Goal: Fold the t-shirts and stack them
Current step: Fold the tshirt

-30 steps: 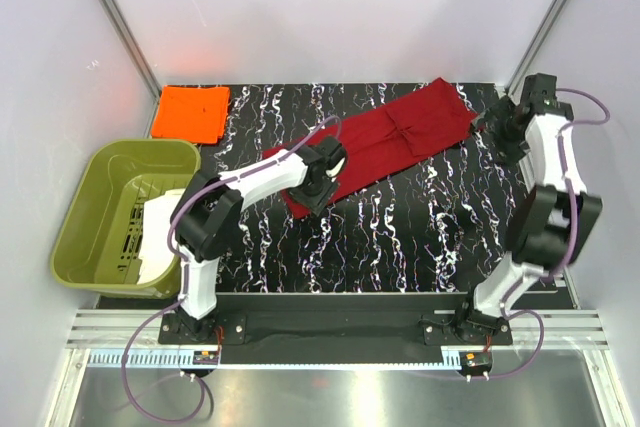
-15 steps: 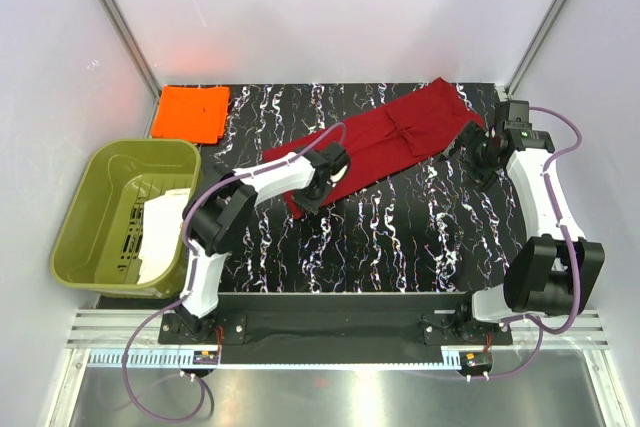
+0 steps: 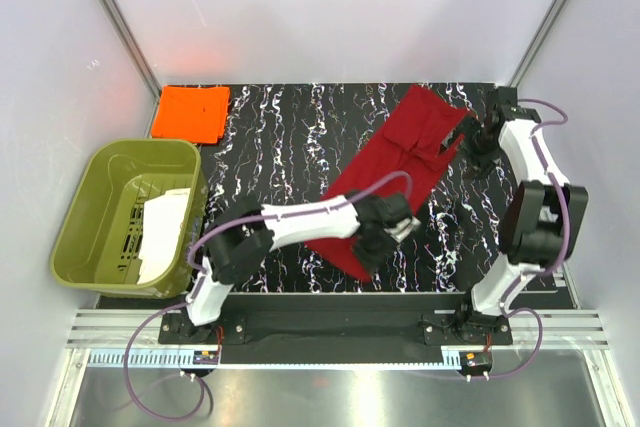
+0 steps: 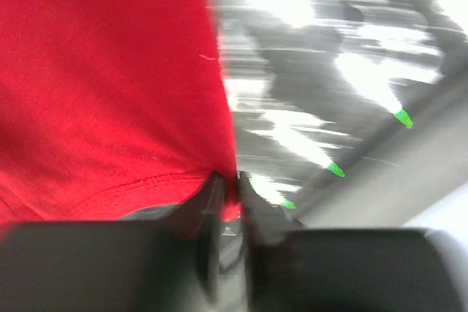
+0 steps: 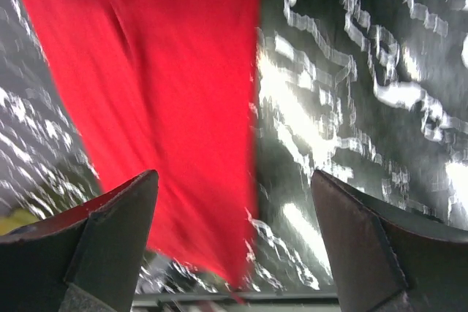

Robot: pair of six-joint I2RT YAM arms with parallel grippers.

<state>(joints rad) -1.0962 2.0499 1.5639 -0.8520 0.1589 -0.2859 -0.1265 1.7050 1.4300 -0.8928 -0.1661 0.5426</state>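
Observation:
My left gripper is at the shirt's near hem while the dark red t-shirt slants diagonally [image 3: 392, 152], so next my right gripper straightens the shirt's far end [image 3: 452, 114] before folding.
The dark red t-shirt [image 3: 400, 162] lies stretched out diagonally across the black marbled table [image 3: 270, 137], from the far right toward the near middle. My left gripper [image 3: 380, 237] is at its near end, shut on the hem. In the left wrist view the left gripper [image 4: 230, 191] pinches the red t-shirt [image 4: 110, 85] at its edge. My right gripper [image 3: 478, 142] hovers open just right of the shirt's far end. In the right wrist view the red t-shirt [image 5: 168, 93] lies partly between the spread fingers [image 5: 110, 239]. The orange t-shirt [image 3: 190, 112] lies folded at the far left corner.
An olive-green tub [image 3: 100, 182] with something white inside [image 3: 160, 237] stands at the table's left edge. White walls with metal posts close in the back and both sides.
My left gripper closed on the red t-shirt's near end and dragged it toward the near right, so the shirt swung to a steeper diagonal. The right gripper shifted a little at the far right.

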